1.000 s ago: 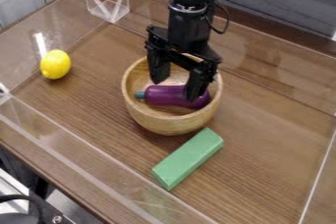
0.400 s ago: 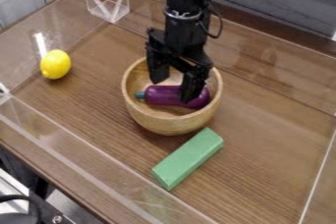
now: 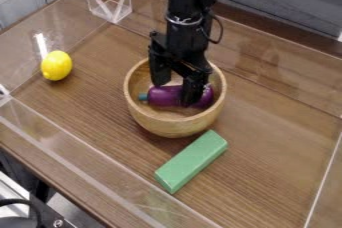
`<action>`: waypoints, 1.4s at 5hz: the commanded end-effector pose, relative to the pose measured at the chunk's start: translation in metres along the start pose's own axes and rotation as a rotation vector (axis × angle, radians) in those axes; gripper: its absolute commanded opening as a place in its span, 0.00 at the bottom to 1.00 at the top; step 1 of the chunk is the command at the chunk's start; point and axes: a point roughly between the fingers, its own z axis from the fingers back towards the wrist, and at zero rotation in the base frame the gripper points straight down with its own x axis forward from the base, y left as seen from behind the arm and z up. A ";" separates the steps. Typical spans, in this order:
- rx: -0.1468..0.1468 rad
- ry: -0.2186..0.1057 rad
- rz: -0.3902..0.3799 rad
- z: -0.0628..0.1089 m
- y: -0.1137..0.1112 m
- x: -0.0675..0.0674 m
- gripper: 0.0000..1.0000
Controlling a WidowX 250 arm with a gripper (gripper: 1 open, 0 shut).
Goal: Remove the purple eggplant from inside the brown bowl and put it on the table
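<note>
The purple eggplant [image 3: 166, 96] will tip when I lift it, with the eggplant's teal stem end [image 3: 143, 98] hanging low, because that end sticks out past my gripper.
The purple eggplant [image 3: 168, 96] lies on its side inside the brown bowl [image 3: 175, 120], its teal stem end pointing left. My gripper [image 3: 178, 78] hangs straight down into the bowl, open, with one finger on each side of the eggplant's upper body. The fingertips sit below the bowl's rim and the eggplant rests on the bowl's floor. I cannot tell whether the fingers touch the eggplant. The bowl stands near the middle of the dark wood table [image 3: 267, 92].
A yellow lemon [image 3: 55, 66] lies at the left. A green rectangular block [image 3: 191, 161] lies in front of the bowl, to its right. Clear acrylic walls run along the table's edges, with a clear stand [image 3: 108, 4] at the back left.
My gripper has sunk a little deeper into the bowl over the eggplant, shifted slightly left and rolled a bit. The eggplant and bowl have not moved.
</note>
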 end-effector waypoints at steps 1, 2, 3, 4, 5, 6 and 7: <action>0.014 -0.043 -0.010 0.006 0.007 0.008 1.00; 0.010 -0.040 -0.012 -0.001 0.008 0.010 1.00; 0.009 -0.038 -0.011 -0.006 0.008 0.012 1.00; 0.009 -0.038 -0.008 -0.009 0.009 0.013 1.00; 0.008 -0.040 -0.006 -0.011 0.009 0.014 1.00; 0.008 -0.042 -0.003 -0.013 0.010 0.015 1.00; 0.007 -0.046 0.001 -0.014 0.011 0.017 1.00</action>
